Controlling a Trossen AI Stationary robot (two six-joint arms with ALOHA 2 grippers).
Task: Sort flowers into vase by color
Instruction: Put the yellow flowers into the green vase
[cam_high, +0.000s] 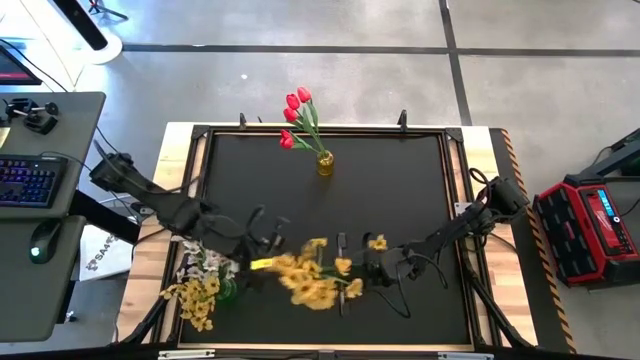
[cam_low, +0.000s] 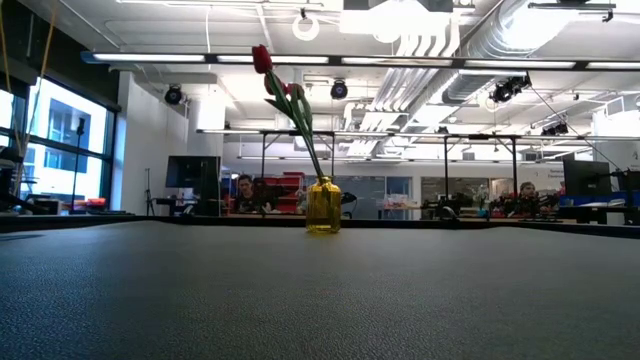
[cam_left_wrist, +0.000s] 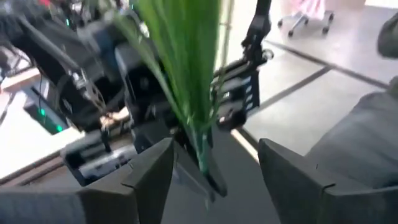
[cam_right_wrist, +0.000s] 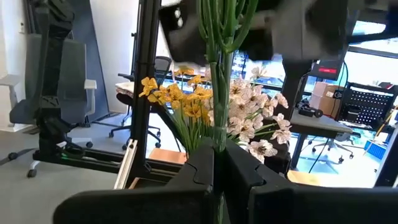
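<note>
The green vase (cam_high: 228, 289) stands on the opposite side from my right gripper's arm, so my left gripper should grab the yellow flowers' stems (cam_left_wrist: 199, 138) and bring them to the vase.
A bunch of yellow blossoms (cam_high: 305, 278) on green stems hangs over the table's near middle, between my two grippers. My right gripper (cam_high: 346, 272) (cam_right_wrist: 219, 154) is shut on its stems. My left gripper (cam_high: 268, 240) (cam_left_wrist: 214, 149) is open, its fingers standing either side of the green stems (cam_left_wrist: 196, 81) without touching them. A yellow glass vase (cam_high: 324, 163) (cam_low: 322, 206) stands upright at the far middle with red tulips (cam_high: 297, 108) (cam_low: 263, 58) in it. At the near left corner, white blossoms (cam_high: 212, 264) and more yellow ones (cam_high: 196, 297) stand together in a green vase (cam_high: 228, 291). My right gripper pinches the bunch's green stems (cam_right_wrist: 217, 134) between its two shut fingers (cam_right_wrist: 200, 163). The fingers lie across the stems. The stems run on past the fingers toward my left gripper. The bunch looks lifted off the table.
The black mat (cam_high: 400, 200) is bare between the tulip vase and the grippers. Raised wooden edges (cam_high: 180, 170) frame the table. A desk with a keyboard (cam_high: 25, 182) stands to the left, and a red case (cam_high: 590, 225) lies on the floor to the right. People sit far behind the table (cam_low: 245, 190).
</note>
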